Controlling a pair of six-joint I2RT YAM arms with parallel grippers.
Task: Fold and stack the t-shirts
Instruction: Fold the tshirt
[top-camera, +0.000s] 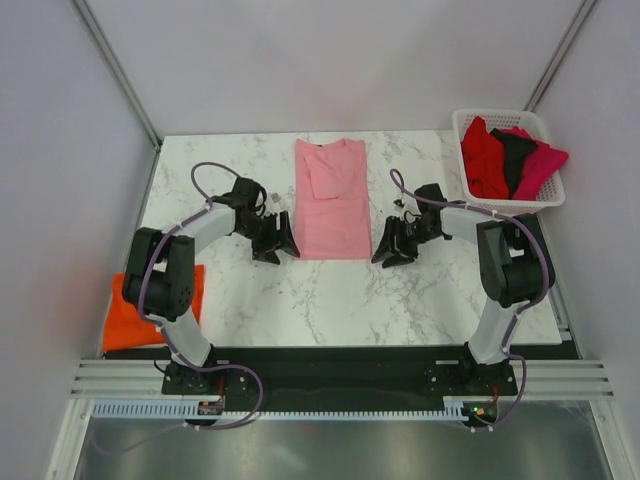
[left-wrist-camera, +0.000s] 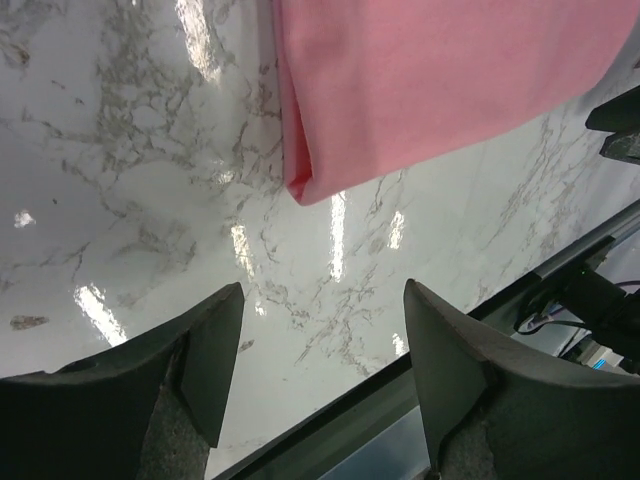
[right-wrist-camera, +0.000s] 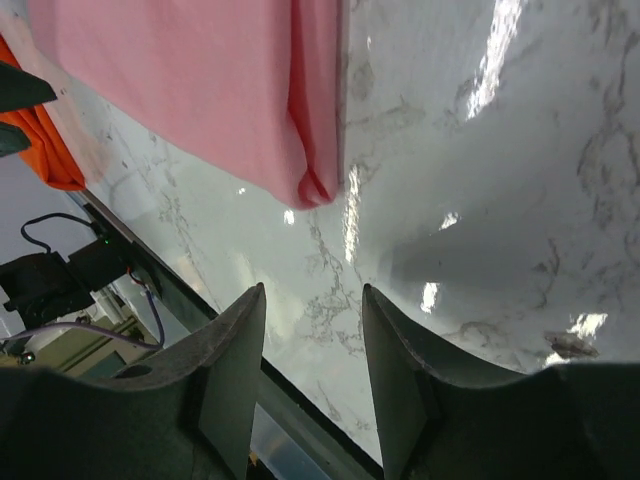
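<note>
The light pink t-shirt's near corner is straight in front of the right gripper's open fingers, so the robot should keep moving in until they straddle both layers, and then close them.
The light pink t-shirt lies folded into a long strip in the middle of the marble table, collar at the far end. My left gripper is open and empty just left of its near left corner, which shows in the left wrist view. My right gripper is open and empty just right of its near right corner, seen in the right wrist view. The orange t-shirt lies at the table's left near edge. Red, black and magenta shirts fill the basket.
A white plastic basket stands at the table's far right corner. The marble table ends at a black strip along the near edge, where both arm bases are bolted. Grey walls close in the left, back and right.
</note>
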